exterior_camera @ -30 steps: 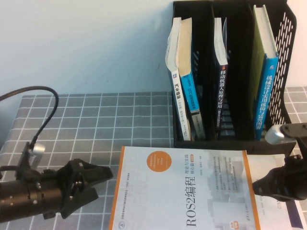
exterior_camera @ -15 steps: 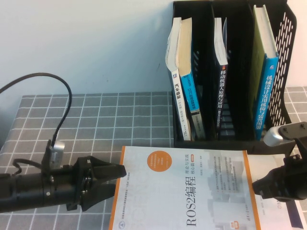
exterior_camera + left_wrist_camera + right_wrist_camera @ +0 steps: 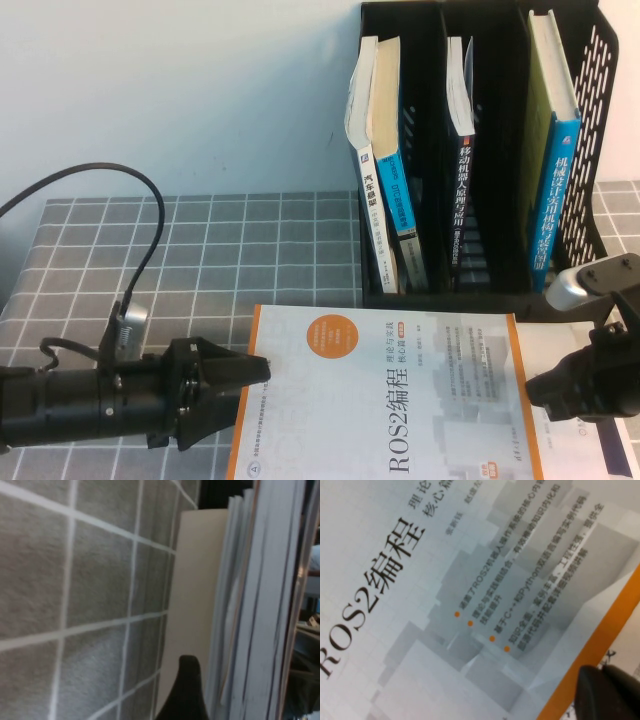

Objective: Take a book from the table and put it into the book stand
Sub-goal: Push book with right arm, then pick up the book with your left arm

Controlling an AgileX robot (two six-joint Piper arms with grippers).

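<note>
A printed white cover [image 3: 572, 445] shows past the orange border, so I should expect more books to be hidden underneath when I lift the white book [image 3: 380, 395].
A large white book with an orange border [image 3: 385, 400], titled ROS2, lies flat at the table's front. The black book stand [image 3: 600, 60] stands behind it at the back right. My left gripper [image 3: 250, 390] is open, its tips at the book's left edge. In the left wrist view one dark finger [image 3: 186, 690] sits beside the book's page edges [image 3: 255, 605]. My right gripper [image 3: 532, 388] is at the book's right edge. In the right wrist view it [image 3: 609, 687] is shut, its tips on the orange border of the cover [image 3: 470, 580].
The stand holds several upright books: a white and blue pair [image 3: 380, 150], a dark one [image 3: 460, 150] and a blue one [image 3: 555, 150]. A printed white sheet or book [image 3: 600, 445] lies under the right gripper. A grey checked cloth [image 3: 200, 250] covers the table.
My left arm has moved right, bringing its open gripper up to the book's left edge. The right gripper and the book have barely moved.
</note>
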